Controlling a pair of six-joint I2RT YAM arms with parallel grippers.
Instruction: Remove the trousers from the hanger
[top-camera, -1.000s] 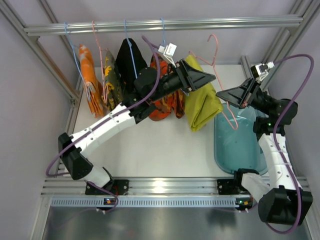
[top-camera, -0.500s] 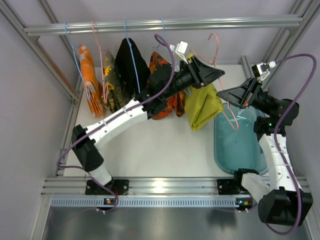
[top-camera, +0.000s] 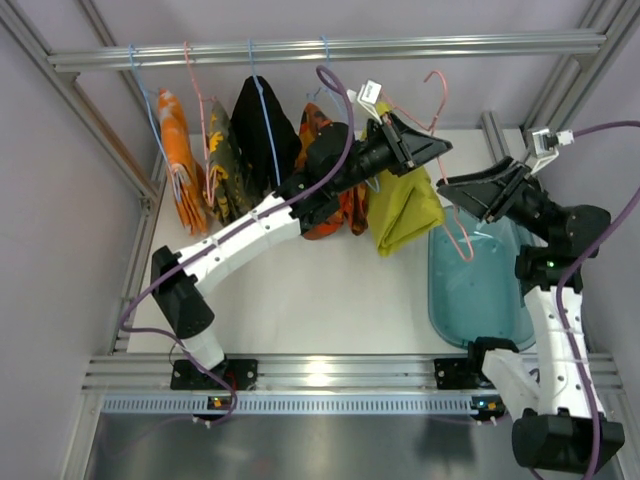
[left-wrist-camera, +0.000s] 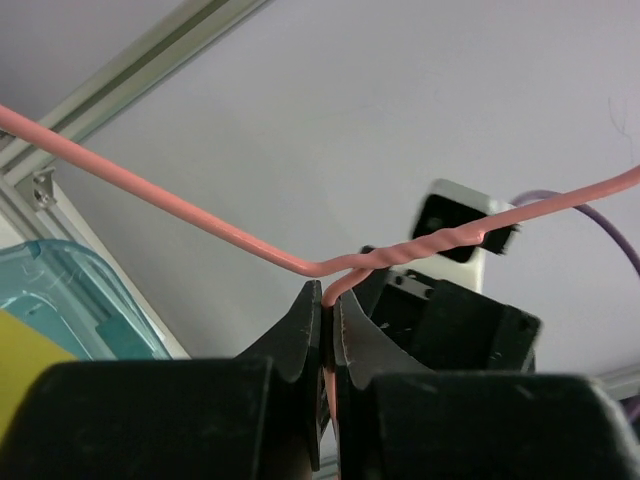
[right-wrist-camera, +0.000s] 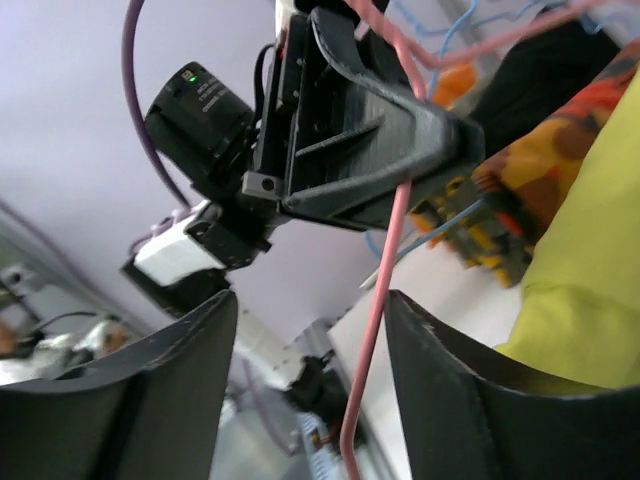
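Observation:
I should draw the hanger back with my left gripper while my right gripper reaches lower for the trousers (top-camera: 405, 208), because the hanger's wire (right-wrist-camera: 384, 292) runs through my right gripper's open fingers.
The yellow-green trousers (top-camera: 405, 205) hang folded from the pink wire hanger (top-camera: 458, 238), just below my left gripper (top-camera: 428, 150). In the left wrist view, my left gripper (left-wrist-camera: 328, 293) is shut on the hanger (left-wrist-camera: 200, 215) just under its twisted neck. My right gripper (top-camera: 470, 190) is open beside the hanger's right side. In the right wrist view, the pink hanger wire (right-wrist-camera: 378, 320) runs between the spread fingers (right-wrist-camera: 450, 400) of my right gripper (right-wrist-camera: 310, 300) without touching them. The left gripper (right-wrist-camera: 370, 150) and trousers (right-wrist-camera: 590, 270) show beyond.
A teal bin (top-camera: 475, 290) sits on the table at the right, under the hanger's lower end. Several other garments on blue and pink hangers (top-camera: 260, 130) hang from the metal rail (top-camera: 330, 48) at the back left. Frame posts (top-camera: 100, 130) stand at both sides.
My left gripper has moved right to the hanger and closed on it. My right arm has shifted slightly right, its gripper now opened to let go of the wire.

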